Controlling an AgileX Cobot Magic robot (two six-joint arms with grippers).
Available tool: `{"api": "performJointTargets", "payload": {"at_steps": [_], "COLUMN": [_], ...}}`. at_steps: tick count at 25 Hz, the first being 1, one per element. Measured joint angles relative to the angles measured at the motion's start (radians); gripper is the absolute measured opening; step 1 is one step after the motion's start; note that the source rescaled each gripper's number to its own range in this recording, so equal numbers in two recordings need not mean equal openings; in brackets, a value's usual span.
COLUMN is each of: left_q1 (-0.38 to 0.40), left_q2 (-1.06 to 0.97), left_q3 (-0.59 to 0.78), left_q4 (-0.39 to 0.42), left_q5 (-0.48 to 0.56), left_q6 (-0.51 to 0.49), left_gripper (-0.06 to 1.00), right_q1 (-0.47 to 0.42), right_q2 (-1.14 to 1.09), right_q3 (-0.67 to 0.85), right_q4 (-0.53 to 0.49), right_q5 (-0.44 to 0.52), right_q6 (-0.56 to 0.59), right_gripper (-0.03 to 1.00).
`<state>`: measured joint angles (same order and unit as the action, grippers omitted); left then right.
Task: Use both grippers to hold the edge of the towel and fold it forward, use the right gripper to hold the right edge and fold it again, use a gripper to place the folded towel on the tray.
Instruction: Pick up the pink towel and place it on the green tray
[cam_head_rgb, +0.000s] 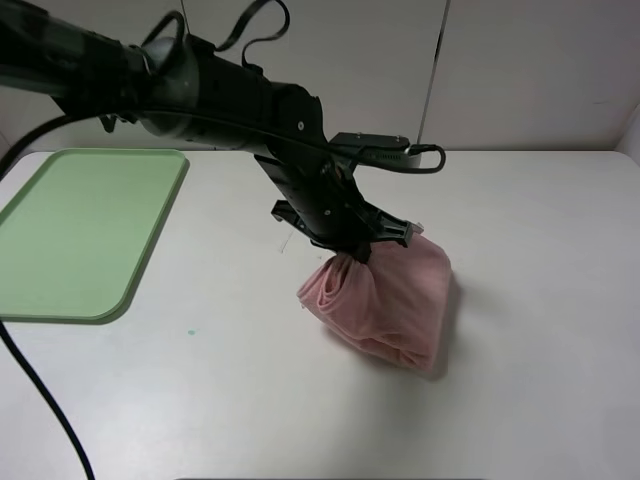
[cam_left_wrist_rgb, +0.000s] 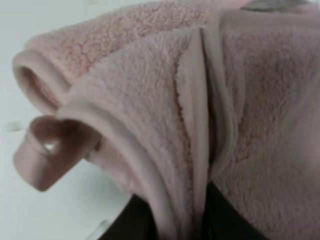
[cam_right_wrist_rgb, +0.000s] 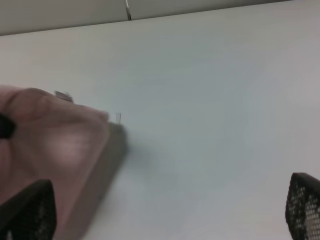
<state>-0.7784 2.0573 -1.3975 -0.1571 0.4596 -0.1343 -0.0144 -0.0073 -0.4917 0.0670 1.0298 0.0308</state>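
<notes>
The pink towel has its folded layers pinched together between the left gripper's fingers, so the left gripper should go on carrying it until it hangs over the green tray, which is empty, and then let go.
The pink towel is folded into a bundle and hangs bunched from my left gripper, with its lower part resting on the white table right of centre. The left gripper is shut on the towel's top edge. In the left wrist view the towel fills the frame, its hemmed folds pinched between the dark fingers. My right gripper is open and empty, off the exterior view. Its wrist view shows the towel blurred beside it. The green tray lies at the far left.
The white table carries only the tray and the towel. The left arm reaches from the upper left across the middle, with a black cable trailing down the left side. A wall stands behind the table.
</notes>
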Motion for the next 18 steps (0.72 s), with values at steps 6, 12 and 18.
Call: {"api": "performJointTargets", "payload": {"at_steps": [6,12,18], "left_q1": [0.061,0.154,0.274], "left_q2": [-0.097,-0.199,-0.314], "left_q3": [0.004,0.069,0.180], "left_q4": [0.054,0.081,0.083], "left_q5": [0.060,0.084,0.085], "left_q6": [0.001,0.001,0.001], "left_gripper": [0.11,0.11,0.11], "right_q1": [0.000,0.000,0.000], "right_q2": [0.000,0.000,0.000], "right_q3": [0.000,0.000,0.000], "right_q4": [0.000,0.000,0.000], "right_q5": [0.000,0.000,0.000], "right_q6": [0.000,0.000,0.000], "right_gripper": [1.00,1.00,1.00]}}
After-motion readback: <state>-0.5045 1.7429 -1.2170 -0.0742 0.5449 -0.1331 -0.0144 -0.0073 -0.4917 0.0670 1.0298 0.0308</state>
